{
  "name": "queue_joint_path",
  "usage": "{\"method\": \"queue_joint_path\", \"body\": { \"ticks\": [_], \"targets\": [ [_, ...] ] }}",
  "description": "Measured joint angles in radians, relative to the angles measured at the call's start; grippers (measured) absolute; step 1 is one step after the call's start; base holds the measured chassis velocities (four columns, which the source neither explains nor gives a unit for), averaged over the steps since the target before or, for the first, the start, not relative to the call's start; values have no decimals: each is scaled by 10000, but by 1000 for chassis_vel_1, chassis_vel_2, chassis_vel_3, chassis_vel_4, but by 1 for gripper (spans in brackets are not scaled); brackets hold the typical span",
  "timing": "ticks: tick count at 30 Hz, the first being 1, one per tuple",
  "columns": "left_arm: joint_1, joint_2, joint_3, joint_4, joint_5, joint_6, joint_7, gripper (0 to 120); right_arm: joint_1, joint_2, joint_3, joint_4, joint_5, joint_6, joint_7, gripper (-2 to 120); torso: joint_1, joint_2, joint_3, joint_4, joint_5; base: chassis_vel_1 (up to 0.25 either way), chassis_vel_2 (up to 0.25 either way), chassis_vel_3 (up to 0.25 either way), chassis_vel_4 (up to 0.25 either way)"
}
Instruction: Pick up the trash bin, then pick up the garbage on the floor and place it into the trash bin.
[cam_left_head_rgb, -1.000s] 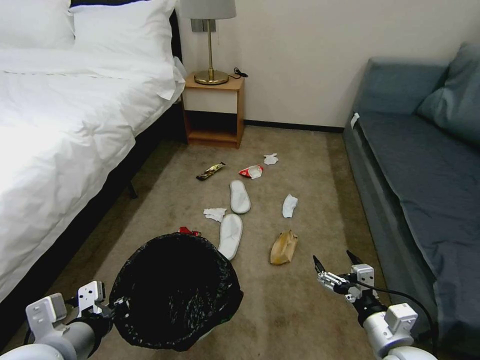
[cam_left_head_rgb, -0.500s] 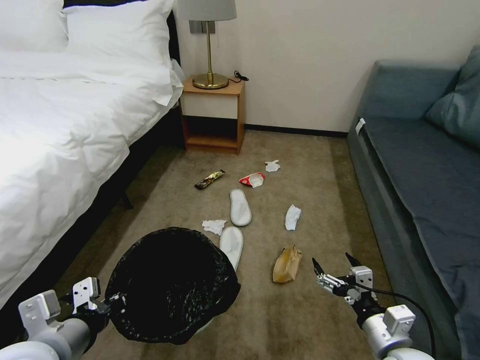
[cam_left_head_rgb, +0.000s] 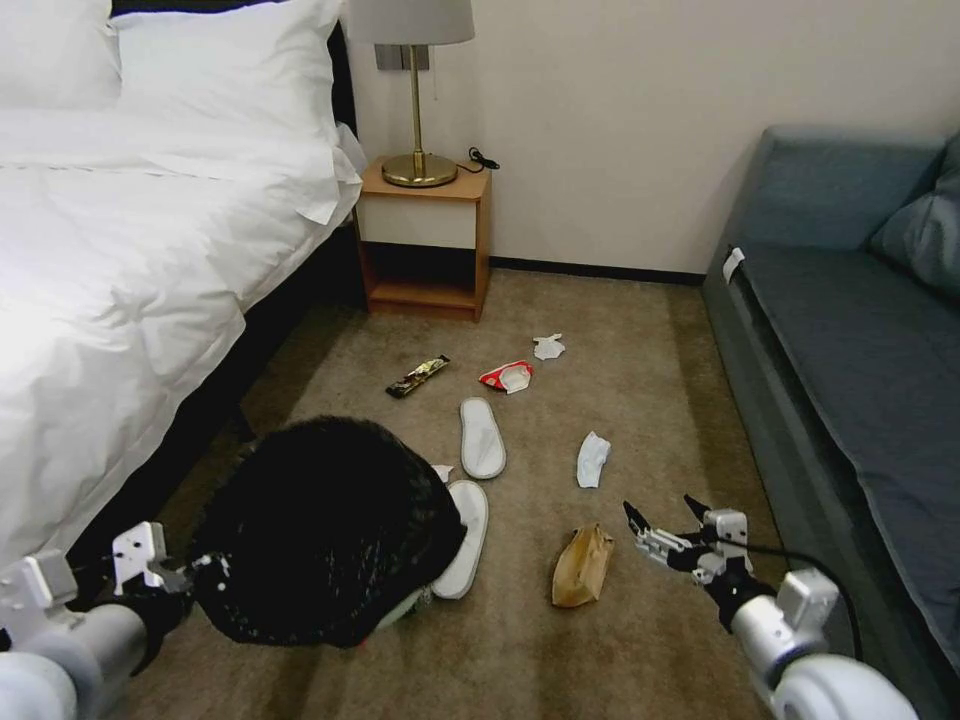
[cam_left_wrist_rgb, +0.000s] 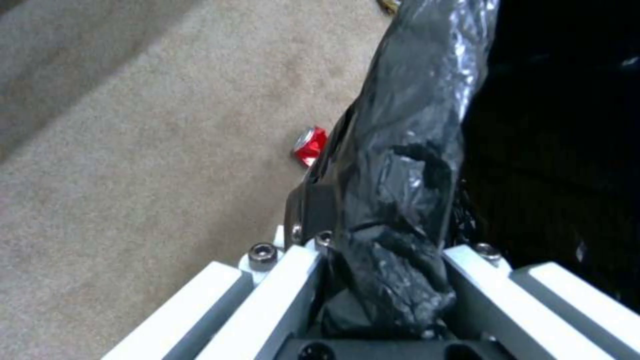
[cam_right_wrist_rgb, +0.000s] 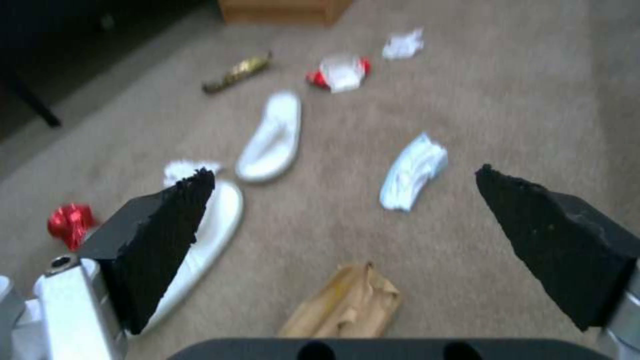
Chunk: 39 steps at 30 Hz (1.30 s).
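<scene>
My gripper will uncover a hidden bottle when it lifts the trash bin (cam_left_head_rgb: 326, 530) away, because a bit of green shows there below the trash bin's edge.
The trash bin (cam_left_head_rgb: 325, 530), lined with a glossy black bag, hangs low at the left above the carpet. My left gripper (cam_left_head_rgb: 190, 582) is shut on its rim, and the left wrist view shows the bag-covered rim (cam_left_wrist_rgb: 400, 175) clamped between the fingers. My right gripper (cam_left_head_rgb: 665, 520) is open just right of a tan paper bag (cam_left_head_rgb: 583, 565). The garbage lies ahead: two white slippers (cam_left_head_rgb: 482, 437) (cam_left_head_rgb: 462, 540), crumpled tissues (cam_left_head_rgb: 592, 459) (cam_left_head_rgb: 547, 347), a red wrapper (cam_left_head_rgb: 506, 376) and a gold-brown packet (cam_left_head_rgb: 418, 376). A red crumpled can (cam_left_wrist_rgb: 311, 145) lies beside the bin.
A white bed (cam_left_head_rgb: 120, 260) runs along the left and a blue-grey sofa (cam_left_head_rgb: 850, 360) along the right. A wooden nightstand (cam_left_head_rgb: 425, 240) with a brass lamp stands at the far wall. Open carpet (cam_left_head_rgb: 650, 400) lies between them.
The whole picture has shifted, so the camera moved. The bin now sits higher and further left in view and hides the tissue by the near slipper. The right gripper is nearer the paper bag.
</scene>
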<state>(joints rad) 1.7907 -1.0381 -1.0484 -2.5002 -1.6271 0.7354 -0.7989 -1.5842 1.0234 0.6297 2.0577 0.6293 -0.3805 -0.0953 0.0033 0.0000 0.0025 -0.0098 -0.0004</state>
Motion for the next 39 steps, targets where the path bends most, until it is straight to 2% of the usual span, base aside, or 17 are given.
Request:
{"method": "queue_joint_path", "body": {
  "ticks": [2, 3, 8, 9, 10, 12, 16, 19, 21, 24, 29, 39],
  "targets": [
    [-18, 9, 0, 0, -4, 0, 0, 0, 194, -293, -167, -181, 358, -150, 152, 100, -1, 0, -1, -1, -2, 0, 0, 0, 0],
    [-101, 19, 34, 0, 0, 1, -43, 0, 740, -823, -726, -751, 1316, -432, 470, 100, -1, 0, 0, 0, 7, 0, 0, 0, 0],
    [-373, 63, 112, 0, 6, 2, -172, 0, 1839, -1185, -1911, -1940, 2125, -811, 678, 100, 0, -1, 1, -1, 6, 0, 0, 0, 0],
    [-527, 118, 72, 0, -13, 1, -242, 0, 2394, -1149, -2495, -2454, 2358, -1064, 835, 100, 0, -1, 0, -3, 6, 0, 0, 0, 0],
    [-527, 118, 72, 0, -13, 1, -242, 0, 2394, -1149, -2495, -2454, 2358, -1064, 835, 100, 0, -1, 0, -3, 6, 0, 0, 0, 0],
    [-728, 207, -15, 0, -161, 1, -317, 0, 3161, -910, -3158, -3055, 3106, -1757, 1344, 100, 0, -1, 1, -2, 5, 0, 0, 0, 0],
    [-919, 285, -92, 0, -320, 1, -336, 0, 3894, -572, -3611, -3744, 3914, -2321, 1716, 100, -1, 0, 1, -1, 1, 0, 0, 0, 0],
    [-1113, 345, -105, 1, -400, 1, -325, 0, 4969, 39, -4133, -5154, 4929, -2848, 2241, 100, 0, -1, 1, 0, 5, 0, 0, 0, 0],
    [-1125, 334, -61, 1, -399, 1, -304, 0, 5274, 193, -4272, -5574, 5254, -3078, 2417, 100, -1, -1, 1, -1, 4, 0, 0, 0, 0],
    [-1113, 282, 36, 1, -394, 1, -233, 0, 5789, 388, -4426, -6299, 5591, -3471, 2627, 100, -1, -1, 1, -1, 3, 0, 0, 0, 0],
    [-1082, 206, 128, 2, -347, 2, -143, 0, 6297, 372, -4706, -6958, 6111, -3612, 2959, 100, -1, -1, 1, -1, 2, 0, 0, 0, 0],
    [-1057, 118, 52, 2, -295, 1, -8, 0, 6677, 646, -5110, -8108, 5298, -3608, 2810, 100, -1, -1, 0, -2, 2, 0, 0, 0, 0]
  ]
}}
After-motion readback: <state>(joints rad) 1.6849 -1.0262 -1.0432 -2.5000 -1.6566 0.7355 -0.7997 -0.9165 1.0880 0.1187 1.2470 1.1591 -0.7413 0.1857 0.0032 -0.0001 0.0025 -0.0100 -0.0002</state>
